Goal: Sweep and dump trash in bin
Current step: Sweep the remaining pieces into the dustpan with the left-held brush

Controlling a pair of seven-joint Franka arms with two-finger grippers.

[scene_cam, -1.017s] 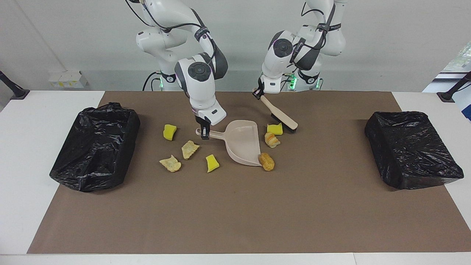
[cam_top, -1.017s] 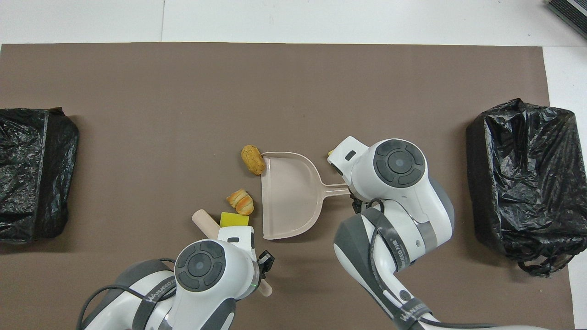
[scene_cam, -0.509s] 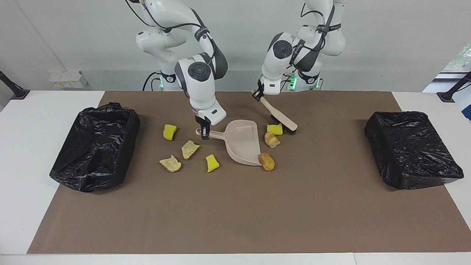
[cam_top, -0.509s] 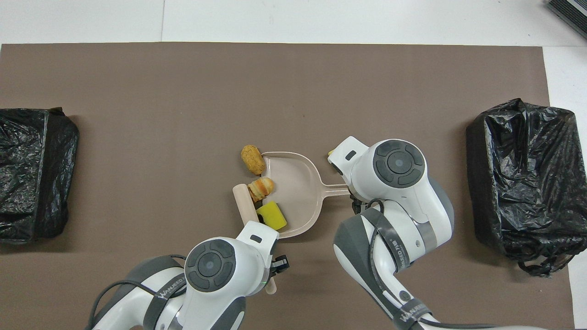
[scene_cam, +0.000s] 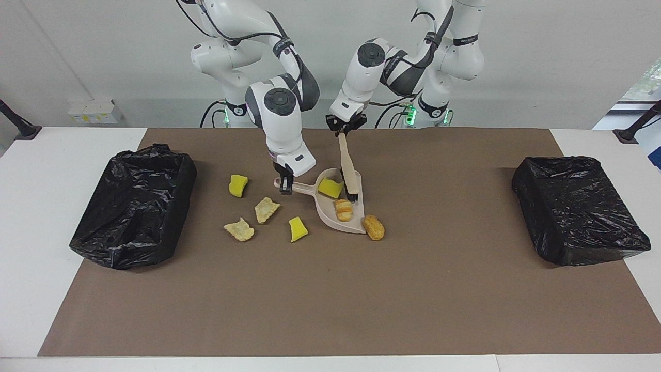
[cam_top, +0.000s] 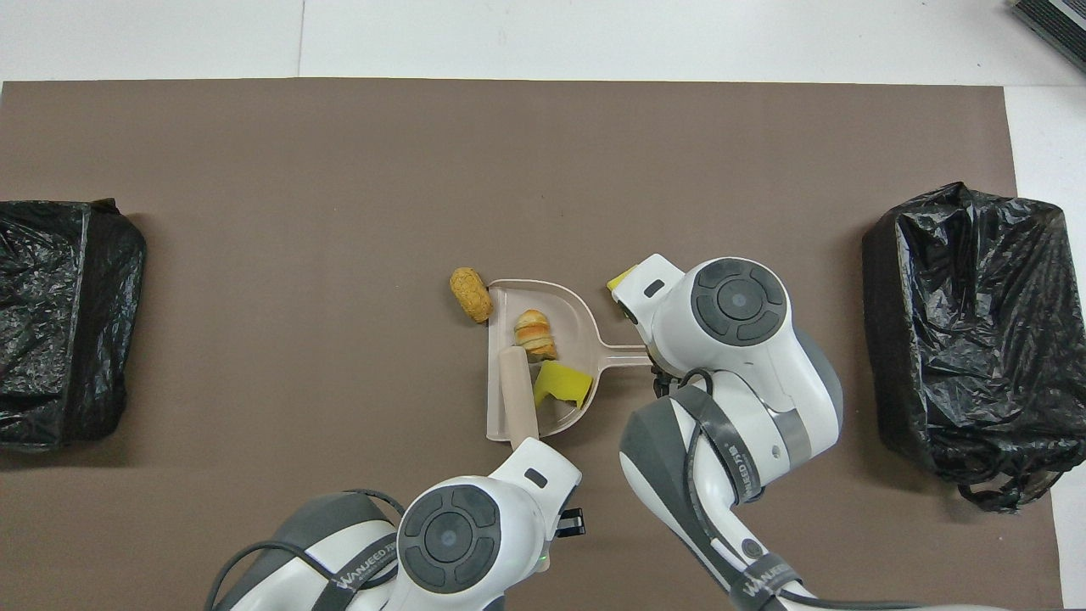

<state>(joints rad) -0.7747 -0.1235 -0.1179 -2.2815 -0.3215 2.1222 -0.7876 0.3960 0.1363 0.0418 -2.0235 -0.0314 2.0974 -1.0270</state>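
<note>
I can see the brush head (scene_cam: 352, 197) inside the dustpan and the golden-brown piece outside it, so next my left gripper moves the brush behind that piece (cam_top: 453, 297) and sweeps it in.
My right gripper (scene_cam: 286, 188) is shut on the handle of the beige dustpan (scene_cam: 326, 209), which lies flat on the brown mat. A yellow sponge chunk (scene_cam: 330, 188) and a bread roll (scene_cam: 342, 209) lie inside the pan. My left gripper (scene_cam: 343, 132) is shut on the handle of the brush (scene_cam: 348, 173), whose head stands in the pan's mouth. A golden-brown piece (scene_cam: 373, 227) touches the pan's lip outside. More trash lies toward the right arm's end: two yellow chunks (scene_cam: 238, 185) (scene_cam: 297, 229) and two tan scraps (scene_cam: 266, 209) (scene_cam: 239, 229).
A black-bagged bin (scene_cam: 137, 204) stands at the right arm's end of the mat and another (scene_cam: 578, 209) at the left arm's end. In the overhead view the right arm covers most of the loose scraps beside the dustpan (cam_top: 564, 314).
My left gripper swung the brush toward the right arm's end, pushing the yellow chunk and the bread roll into the dustpan. The right gripper kept the pan nearly still.
</note>
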